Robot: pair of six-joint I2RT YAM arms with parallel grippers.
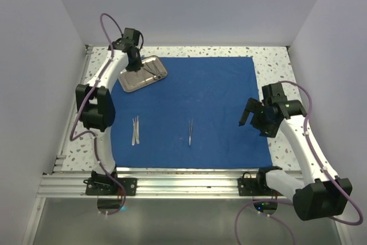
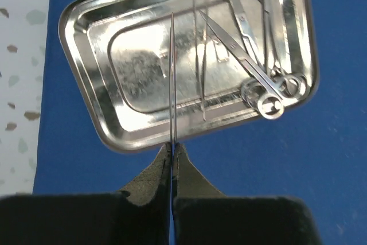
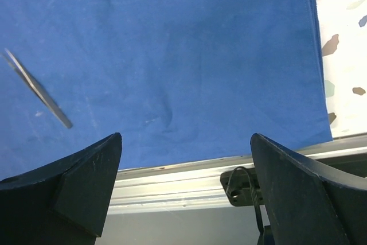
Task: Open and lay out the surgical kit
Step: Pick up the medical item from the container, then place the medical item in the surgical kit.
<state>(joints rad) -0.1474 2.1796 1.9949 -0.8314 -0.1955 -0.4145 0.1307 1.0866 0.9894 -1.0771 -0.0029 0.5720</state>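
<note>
My left gripper keeps going to the cloth (image 1: 180,132) beside the near middle pair and lets go there, because it holds the tweezers (image 2: 173,124) by their joined end and that spot is clear.
The royal-blue cloth (image 1: 200,101) lies spread flat on the table. The steel tray (image 1: 131,81) sits on its far left corner and fills the left wrist view (image 2: 103,55). Ring-handled scissors (image 2: 246,55) lie in the tray's right part. My left gripper (image 1: 136,64) hovers over the tray, shut (image 2: 172,144) on thin silver tweezers (image 2: 172,73) seen edge-on, pointing across the tray. Two slim instruments lie side by side on the cloth at near left, a pair of tweezers at near middle, also in the right wrist view (image 3: 37,89). My right gripper (image 1: 252,120) is open and empty (image 3: 186,136) above the cloth's near right part.
The speckled tabletop (image 1: 275,61) borders the cloth at the back, left and right. An aluminium rail (image 1: 183,185) with the arm mounts runs along the near edge and shows in the right wrist view (image 3: 172,185). White walls enclose the table on three sides.
</note>
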